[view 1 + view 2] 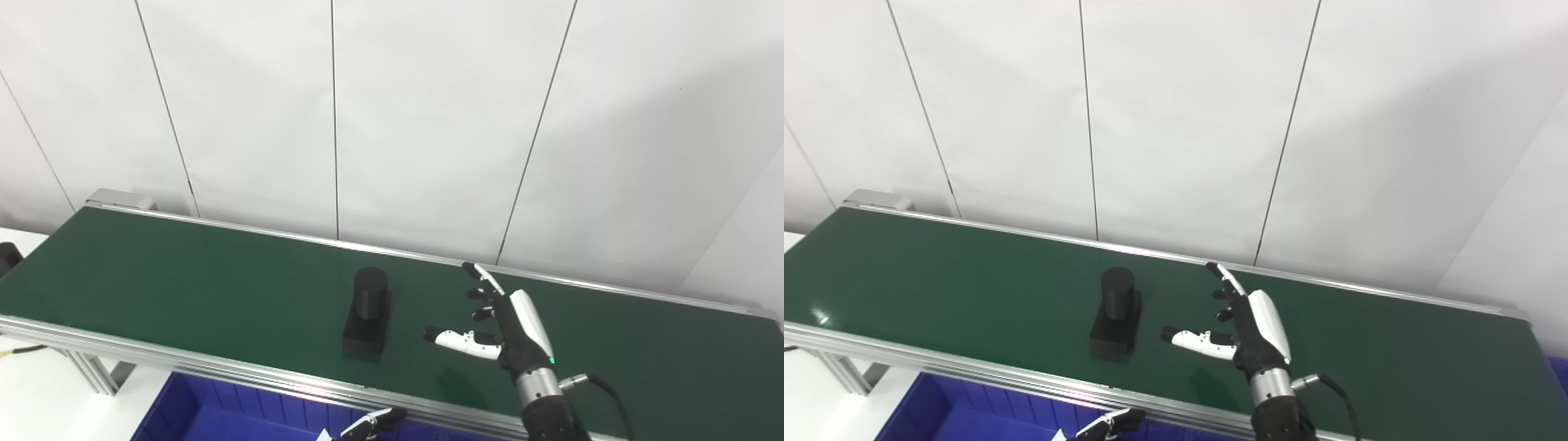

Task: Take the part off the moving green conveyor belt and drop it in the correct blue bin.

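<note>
The part's cylinder runs into its oblong base [369, 316] as one unbroken black shape, so the base [364, 338] will come with it when I lift the part by the cylinder.
A black part [367, 312], a cylinder standing on an oblong base, sits upright on the green conveyor belt [184, 275] near its middle. My right hand [499, 321] hovers over the belt just right of the part, open, fingers spread and thumb pointing toward it, a small gap between them. Only the fingertips of my left hand [370, 424] show at the bottom edge, below the belt's front rail and over the blue bin [202, 410]; its state is unclear.
The belt runs between aluminium rails [184, 361], with a white panel wall close behind. A white table surface [37, 392] lies at the lower left. A dark object [7, 257] sits at the left edge.
</note>
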`<state>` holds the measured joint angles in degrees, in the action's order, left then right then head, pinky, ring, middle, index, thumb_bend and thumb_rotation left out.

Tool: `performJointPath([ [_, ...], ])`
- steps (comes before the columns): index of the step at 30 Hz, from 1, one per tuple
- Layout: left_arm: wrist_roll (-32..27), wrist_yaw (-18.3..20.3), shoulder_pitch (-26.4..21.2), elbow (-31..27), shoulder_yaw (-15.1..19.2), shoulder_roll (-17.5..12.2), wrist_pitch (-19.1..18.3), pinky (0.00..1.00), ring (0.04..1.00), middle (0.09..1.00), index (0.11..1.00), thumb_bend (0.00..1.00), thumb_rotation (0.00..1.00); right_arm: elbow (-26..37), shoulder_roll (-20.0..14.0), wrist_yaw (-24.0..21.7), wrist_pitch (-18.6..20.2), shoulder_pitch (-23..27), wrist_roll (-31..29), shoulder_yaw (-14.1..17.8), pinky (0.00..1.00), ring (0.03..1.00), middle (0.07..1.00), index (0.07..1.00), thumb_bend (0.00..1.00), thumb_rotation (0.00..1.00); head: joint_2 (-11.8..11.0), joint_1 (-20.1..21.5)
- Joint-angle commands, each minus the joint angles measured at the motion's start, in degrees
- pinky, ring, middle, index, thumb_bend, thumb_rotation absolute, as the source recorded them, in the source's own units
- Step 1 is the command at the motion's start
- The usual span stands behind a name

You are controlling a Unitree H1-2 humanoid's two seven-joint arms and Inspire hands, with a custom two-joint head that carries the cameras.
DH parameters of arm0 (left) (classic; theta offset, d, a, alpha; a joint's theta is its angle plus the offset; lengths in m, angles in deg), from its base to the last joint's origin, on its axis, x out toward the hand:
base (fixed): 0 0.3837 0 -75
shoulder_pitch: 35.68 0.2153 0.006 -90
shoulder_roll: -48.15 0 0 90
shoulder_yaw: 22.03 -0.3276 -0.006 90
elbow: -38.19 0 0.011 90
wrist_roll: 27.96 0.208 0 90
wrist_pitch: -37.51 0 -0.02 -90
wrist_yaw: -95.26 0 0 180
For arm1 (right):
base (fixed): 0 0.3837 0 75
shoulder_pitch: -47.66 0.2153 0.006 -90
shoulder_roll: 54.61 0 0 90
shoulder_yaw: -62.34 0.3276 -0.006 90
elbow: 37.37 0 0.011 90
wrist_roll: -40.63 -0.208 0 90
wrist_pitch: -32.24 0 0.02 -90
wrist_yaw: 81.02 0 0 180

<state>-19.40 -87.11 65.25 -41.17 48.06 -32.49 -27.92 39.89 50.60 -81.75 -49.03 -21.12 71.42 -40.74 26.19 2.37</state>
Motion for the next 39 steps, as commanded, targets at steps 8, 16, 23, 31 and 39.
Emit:
performJointPath([
  [8, -1.22, 0.66, 0.49, -2.99, -0.29, 0.66, 2.34, 0.76, 0.838, 0.842, 0.811, 0.95, 0.44, -10.02, 1.78, 5.03, -0.7, 8.89, 1.67, -2.77, 0.8, 0.881, 0.929, 0.936, 0.93, 0.52, 0.07, 0.95],
  [16, -1.16, 0.94, 0.97, -3.86, -0.51, 0.35, 2.35, 0.77, 0.837, 0.841, 0.811, 0.94, 0.44, -17.0, 3.13, 6.93, -0.96, 13.37, 1.84, -4.02, 0.82, 0.884, 0.932, 0.955, 0.94, 0.51, 0.34, 1.12],
  [23, 0.22, -0.14, 0.87, -4.09, -0.97, 0.37, 2.35, 0.79, 0.844, 0.838, 0.801, 0.94, 0.45, -22.44, 4.32, 8.21, -0.27, 17.26, 2.25, -5.36, 0.86, 0.911, 0.95, 0.955, 0.95, 0.54, 0.41, 1.01],
  [31, 0.99, -0.48, 0.74, -4.34, -1.68, 0.27, 2.35, 0.8, 0.85, 0.849, 0.81, 0.95, 0.46, -32.02, 6.34, 10.6, -2.14, 22.18, 1.11, -6.06, 0.89, 0.919, 0.939, 0.958, 0.96, 0.54, 0.59, 1.07],
  [39, 3.24, -2.87, 1.76, -5.86, -3.0, 0.62, 2.35, 0.78, 0.839, 0.837, 0.795, 0.94, 0.48, -40.61, 8.36, 13.4, -2.83, 26.54, -0.62, -6.0, 0.85, 0.89, 0.933, 0.947, 0.92, 0.43, 1.19, 0.49],
])
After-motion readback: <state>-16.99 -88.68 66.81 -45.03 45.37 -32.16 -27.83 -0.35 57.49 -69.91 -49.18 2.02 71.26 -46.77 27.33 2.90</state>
